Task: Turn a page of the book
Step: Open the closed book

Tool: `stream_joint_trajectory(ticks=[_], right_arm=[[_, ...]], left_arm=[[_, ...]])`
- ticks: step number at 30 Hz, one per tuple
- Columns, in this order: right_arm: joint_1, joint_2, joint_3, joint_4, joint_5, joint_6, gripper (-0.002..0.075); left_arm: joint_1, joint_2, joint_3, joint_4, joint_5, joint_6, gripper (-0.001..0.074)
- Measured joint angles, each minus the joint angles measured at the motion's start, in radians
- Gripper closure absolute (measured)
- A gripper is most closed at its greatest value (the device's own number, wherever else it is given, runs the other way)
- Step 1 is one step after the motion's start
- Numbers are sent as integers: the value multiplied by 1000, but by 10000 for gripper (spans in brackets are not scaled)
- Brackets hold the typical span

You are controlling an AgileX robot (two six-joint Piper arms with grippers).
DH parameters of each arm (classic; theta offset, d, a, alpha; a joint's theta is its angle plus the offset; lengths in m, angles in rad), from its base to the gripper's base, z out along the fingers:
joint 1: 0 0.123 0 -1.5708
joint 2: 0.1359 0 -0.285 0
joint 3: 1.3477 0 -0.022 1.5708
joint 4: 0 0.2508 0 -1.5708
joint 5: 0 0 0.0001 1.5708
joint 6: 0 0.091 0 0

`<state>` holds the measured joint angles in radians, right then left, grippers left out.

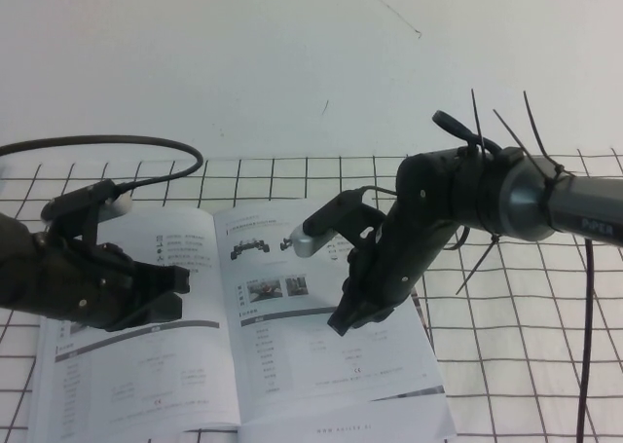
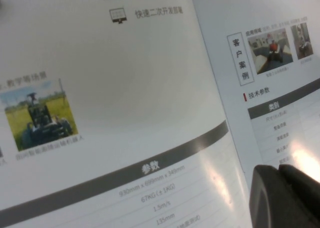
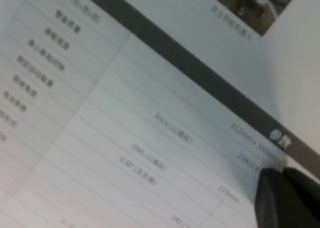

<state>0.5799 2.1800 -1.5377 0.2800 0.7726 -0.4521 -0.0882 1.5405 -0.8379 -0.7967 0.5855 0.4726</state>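
Observation:
The middle of the flat page (image 1: 336, 337) is at my right gripper's fingers, so next I go back to the page's outer edge (image 1: 419, 305) and work inward from there.
The book (image 1: 136, 375) lies open on the gridded table, glossy white with vehicle photos and grey bands. Its right-hand page (image 1: 292, 360) lies flat, with a grey band (image 3: 200, 75) and table rows in the right wrist view. My right gripper (image 1: 341, 323) points down onto the middle of that page, fingers (image 3: 272, 203) together, tips on the paper beside the grey band. My left gripper (image 1: 175, 292) hovers low over the left-hand page (image 2: 125, 112) near the spine, its fingers (image 2: 267, 198) closed and empty.
The table cover (image 1: 526, 346) is white with a black grid and runs right of the book. A white wall (image 1: 292, 63) stands behind. A black cable (image 1: 146, 146) loops over the table's far left. The book's next page (image 1: 350, 428) shows under the right-hand page in front.

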Motion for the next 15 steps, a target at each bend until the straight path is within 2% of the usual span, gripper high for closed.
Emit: stream_joint_trajectory(ticks=[4,9,15], right_arm=[[13,-32,24,-7,-12,1,727],[17,-109,21,-45,63,7,727],[-55,-169,-57,-32,131,30,727]], left_arm=[[0,43,0,0,-20,0,738],[0,105,0,-23,-69,0,738],[-20,127,0,-30,-109,4,738]])
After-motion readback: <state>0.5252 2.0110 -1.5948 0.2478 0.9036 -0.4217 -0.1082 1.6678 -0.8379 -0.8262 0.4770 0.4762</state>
